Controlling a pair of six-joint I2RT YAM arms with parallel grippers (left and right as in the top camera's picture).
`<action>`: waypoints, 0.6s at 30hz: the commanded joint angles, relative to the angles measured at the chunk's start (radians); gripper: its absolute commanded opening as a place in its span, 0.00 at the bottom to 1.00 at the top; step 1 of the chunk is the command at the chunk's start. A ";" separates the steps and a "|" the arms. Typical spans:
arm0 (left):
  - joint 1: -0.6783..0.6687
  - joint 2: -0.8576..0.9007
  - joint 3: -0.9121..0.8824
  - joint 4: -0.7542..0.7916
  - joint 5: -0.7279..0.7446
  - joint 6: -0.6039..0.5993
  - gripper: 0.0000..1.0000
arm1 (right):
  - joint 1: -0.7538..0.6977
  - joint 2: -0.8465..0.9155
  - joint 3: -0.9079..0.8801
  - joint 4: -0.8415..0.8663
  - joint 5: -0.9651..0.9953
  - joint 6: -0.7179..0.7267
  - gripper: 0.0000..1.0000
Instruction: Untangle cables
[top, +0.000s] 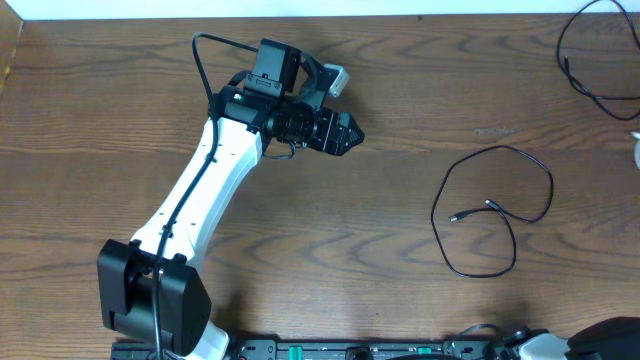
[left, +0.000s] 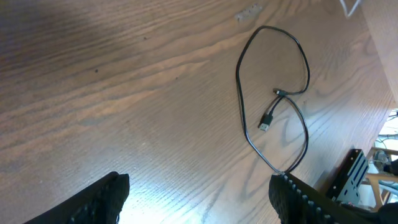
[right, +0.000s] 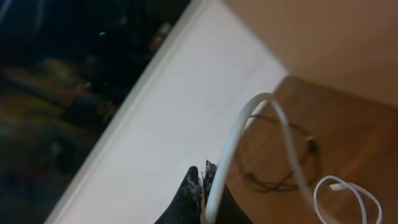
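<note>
Next, my right gripper lets go of the white cable and takes the farther plug (top: 492, 204), because the black cable's plug ends cross inside its loop (top: 501, 211), away from my left gripper.
The black cable (top: 497, 208) lies in a loose loop on the wooden table (top: 330, 220) at the right, both plug ends inside the loop. In the left wrist view it (left: 273, 99) lies ahead of my left gripper (left: 199, 196), which is open and empty. That gripper (top: 345, 133) hovers left of the cable, well apart from it. My right gripper (right: 203, 177) is shut on the white cable (right: 249, 118) and holds it lifted, with a loop hanging at the lower right. The black cable (right: 280, 165) shows blurred below it. The right gripper is outside the overhead view.
A thicker black wire (top: 590, 70) curls at the table's back right corner. A small white bit (top: 636, 150) shows at the right edge. Arm bases (top: 150, 300) stand along the front edge. A white wall or floor strip (right: 155, 124) runs beyond the table edge.
</note>
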 joint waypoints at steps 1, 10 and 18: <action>-0.002 -0.024 0.014 -0.003 0.010 0.018 0.77 | 0.003 0.068 0.020 -0.032 0.086 -0.130 0.01; -0.002 -0.024 0.014 -0.007 0.010 0.017 0.77 | 0.156 0.227 0.020 -0.141 0.407 -0.277 0.04; -0.002 -0.024 0.014 -0.021 0.010 0.018 0.77 | 0.174 0.358 0.020 -0.185 0.413 -0.229 0.64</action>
